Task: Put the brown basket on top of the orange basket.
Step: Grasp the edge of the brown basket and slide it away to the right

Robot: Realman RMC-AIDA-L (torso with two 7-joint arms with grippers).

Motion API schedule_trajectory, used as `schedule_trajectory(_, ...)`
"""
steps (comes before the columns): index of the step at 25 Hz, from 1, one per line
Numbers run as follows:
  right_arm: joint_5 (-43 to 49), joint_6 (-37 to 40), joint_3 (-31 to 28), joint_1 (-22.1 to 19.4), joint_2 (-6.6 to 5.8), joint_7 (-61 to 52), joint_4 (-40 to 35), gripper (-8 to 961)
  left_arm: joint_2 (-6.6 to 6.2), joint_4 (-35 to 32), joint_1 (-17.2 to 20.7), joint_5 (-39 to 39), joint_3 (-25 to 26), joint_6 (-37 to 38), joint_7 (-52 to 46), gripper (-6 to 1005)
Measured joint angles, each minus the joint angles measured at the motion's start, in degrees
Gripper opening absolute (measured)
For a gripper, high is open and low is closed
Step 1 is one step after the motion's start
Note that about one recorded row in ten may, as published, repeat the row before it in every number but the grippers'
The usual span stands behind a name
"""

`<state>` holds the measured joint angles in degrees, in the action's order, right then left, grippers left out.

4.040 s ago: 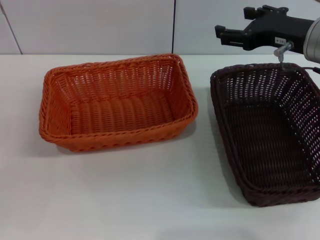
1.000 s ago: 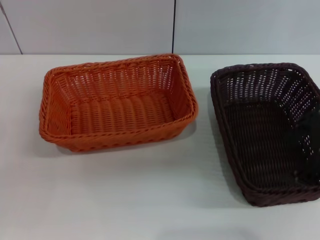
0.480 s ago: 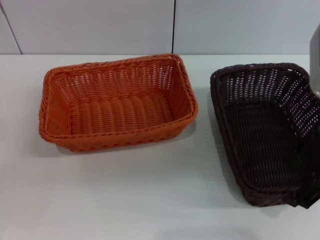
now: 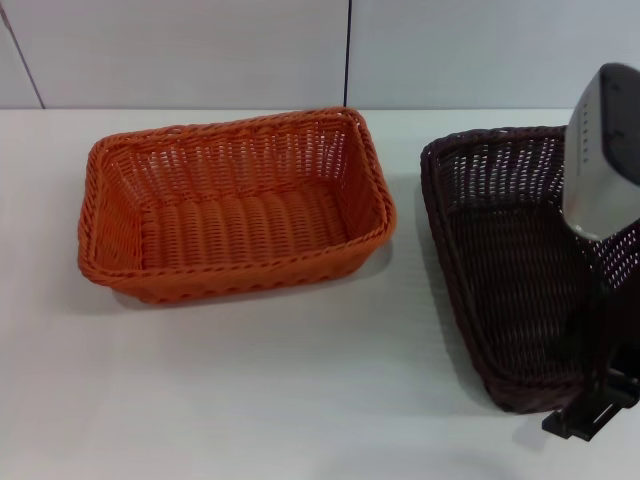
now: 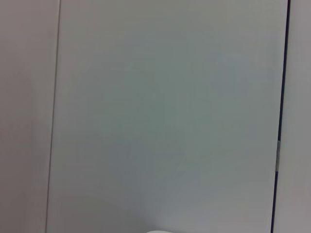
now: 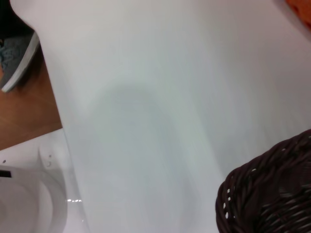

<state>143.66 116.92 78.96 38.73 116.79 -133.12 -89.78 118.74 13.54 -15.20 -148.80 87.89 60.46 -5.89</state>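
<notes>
My right gripper should keep moving its fingers in from just outside the brown basket's free near rim [image 4: 528,393] until they are on both sides of that rim [image 4: 562,390], then close.
The orange basket [image 4: 236,204] stands empty on the white table, left of centre in the head view. To its right, apart from it, the dark brown basket [image 4: 510,260] also rests on the table. My right arm reaches down over the brown basket's right side, and my right gripper [image 4: 592,408] is low at the basket's near right corner. Whether it touches the rim is hidden. The right wrist view shows a corner of the brown basket [image 6: 272,194] and a sliver of the orange basket [image 6: 301,6]. My left gripper is out of view.
The white table [image 4: 300,390] stretches bare in front of both baskets, with a pale wall behind it. In the right wrist view the table edge [image 6: 48,87] gives way to wooden floor with a shoe [image 6: 17,58]. The left wrist view shows only wall.
My right arm, above the brown basket's far rim 4 s ago, left the view, then came in from the right and dropped to the near right corner. Neither basket has moved.
</notes>
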Motion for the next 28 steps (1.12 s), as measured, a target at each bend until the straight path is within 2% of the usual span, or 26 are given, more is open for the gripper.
schedule_trajectory(12, 3.46, -4.94, 3.67, -0.18, 1.2, -0.23, 5.33, 817, -0.09, -0.1, 0.54, 0.0, 0.0, -0.02, 0.0, 716)
schedule_trajectory(25, 4.52, -9.7, 4.93, -0.48, 1.42, -0.24, 10.13, 818, -0.09, -0.14, 0.73, 0.0, -0.12, -0.09, 0.0, 714)
schedule_trajectory(28, 4.91, -10.83, 5.55, -0.82, 1.45, -0.26, 10.4, 774, -0.09, -0.15, 0.73, 0.0, -0.1, -0.09, 0.0, 713)
